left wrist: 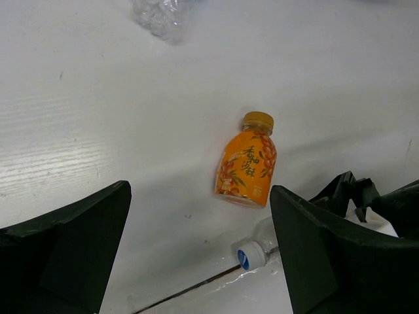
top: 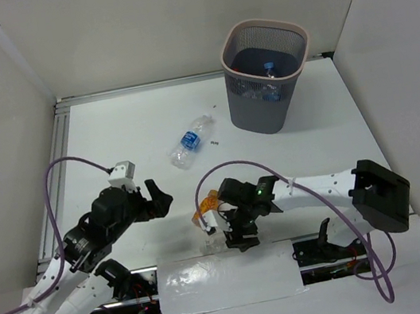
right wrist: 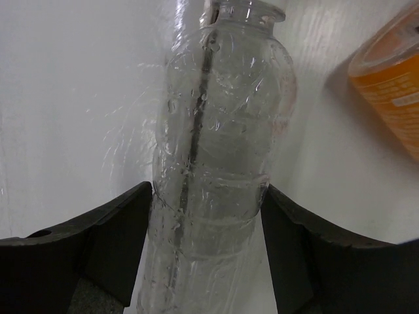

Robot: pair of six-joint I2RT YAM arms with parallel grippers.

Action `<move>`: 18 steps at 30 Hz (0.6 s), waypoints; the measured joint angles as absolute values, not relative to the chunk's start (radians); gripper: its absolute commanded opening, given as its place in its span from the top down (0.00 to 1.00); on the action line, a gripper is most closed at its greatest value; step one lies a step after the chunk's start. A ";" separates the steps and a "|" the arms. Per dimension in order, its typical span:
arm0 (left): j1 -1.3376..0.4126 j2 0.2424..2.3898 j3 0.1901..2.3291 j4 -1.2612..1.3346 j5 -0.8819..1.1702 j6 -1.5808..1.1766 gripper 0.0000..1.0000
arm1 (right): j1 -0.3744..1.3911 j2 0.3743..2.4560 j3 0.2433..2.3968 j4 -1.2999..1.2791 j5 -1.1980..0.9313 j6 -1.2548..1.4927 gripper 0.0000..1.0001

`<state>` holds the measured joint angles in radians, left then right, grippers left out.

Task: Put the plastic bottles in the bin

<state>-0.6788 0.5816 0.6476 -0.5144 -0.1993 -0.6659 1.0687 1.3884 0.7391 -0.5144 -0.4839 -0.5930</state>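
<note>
The orange bottle's cap (left wrist: 258, 120) points away from the open fingers, so I should continue to move my left gripper toward the bottle's labelled body (left wrist: 247, 167) and close across its sides.
A clear label-free bottle (right wrist: 216, 131) lies on the white table, and my right gripper (right wrist: 207, 196) is shut on its body, both fingers touching its sides. In the top view this gripper (top: 235, 232) is near the table's front edge. The bottle's blue cap (left wrist: 249, 256) shows in the left wrist view. An orange bottle (left wrist: 247, 163) lies just beside it, also seen from above (top: 207, 204) and in the right wrist view (right wrist: 393, 85). A blue-labelled bottle (top: 191, 141) lies mid-table. My left gripper (top: 159, 198) is open and empty, left of the orange bottle. The grey mesh bin (top: 273, 110) stands at the back right with a blue-labelled bottle (top: 268, 69) inside.
A strip of shiny tape (top: 226, 279) covers the table's front edge. White walls close in the left, back and right. A purple cable (top: 224, 167) loops over the right arm. The right arm's black base block (top: 379, 193) sits at the right.
</note>
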 measured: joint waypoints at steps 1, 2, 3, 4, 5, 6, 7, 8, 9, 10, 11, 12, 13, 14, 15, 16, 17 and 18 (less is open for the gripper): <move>-0.680 0.575 0.648 -0.524 -0.204 -0.674 0.00 | 1.073 1.396 0.739 -0.502 -0.468 -0.575 0.32; -0.680 0.565 0.648 -0.532 -0.209 -0.685 0.00 | 1.076 1.399 0.738 -0.479 -0.448 -0.551 0.39; -0.680 0.558 0.648 -0.540 -0.214 -0.690 0.00 | 1.077 1.399 0.738 -0.459 -0.430 -0.543 0.43; -0.680 0.552 0.648 -0.544 -0.216 -0.694 0.00 | 1.078 1.399 0.737 -0.437 -0.409 -0.531 0.47; -0.680 0.545 0.647 -0.550 -0.220 -0.702 0.00 | 1.078 1.402 0.736 -0.421 -0.397 -0.521 0.53; -0.680 0.539 0.647 -0.555 -0.222 -0.709 0.00 | 1.078 1.402 0.734 -0.409 -0.391 -0.521 0.61; -0.680 0.533 0.647 -0.558 -0.225 -0.713 0.00 | 1.078 1.399 0.734 -0.402 -0.388 -0.523 0.64; -0.680 0.532 0.647 -0.559 -0.226 -0.715 0.00 | 1.077 1.393 0.731 -0.402 -0.387 -0.531 0.67; -0.680 0.532 0.647 -0.559 -0.226 -0.717 0.00 | 1.078 1.385 0.728 -0.406 -0.386 -0.544 0.70; -0.680 0.536 0.646 -0.558 -0.225 -0.718 0.00 | 1.077 1.369 0.723 -0.416 -0.388 -0.562 0.75; -0.680 0.538 0.643 -0.554 -0.223 -0.719 0.00 | 1.077 1.347 0.717 -0.442 -0.391 -0.586 0.78; -0.680 0.545 0.639 -0.551 -0.220 -0.718 0.00 | 1.077 1.316 0.712 -0.480 -0.401 -0.620 0.81; -0.680 0.554 0.637 -0.548 -0.215 -0.718 0.00 | 1.076 1.281 0.711 -0.517 -0.411 -0.650 0.84; -0.680 0.569 0.635 -0.541 -0.208 -0.715 0.00 | 1.073 1.235 0.711 -0.552 -0.428 -0.682 0.88; -0.680 0.586 0.633 -0.532 -0.202 -0.712 0.00 | 1.069 1.184 0.712 -0.588 -0.440 -0.716 0.90; -0.680 0.604 0.633 -0.520 -0.195 -0.710 0.00 | 1.066 1.137 0.717 -0.620 -0.453 -0.743 0.90; -0.680 0.623 0.633 -0.505 -0.186 -0.707 0.00 | 1.061 1.089 0.727 -0.651 -0.463 -0.767 0.91; -0.680 0.641 0.633 -0.485 -0.176 -0.703 0.00 | 1.056 1.053 0.737 -0.671 -0.467 -0.785 0.91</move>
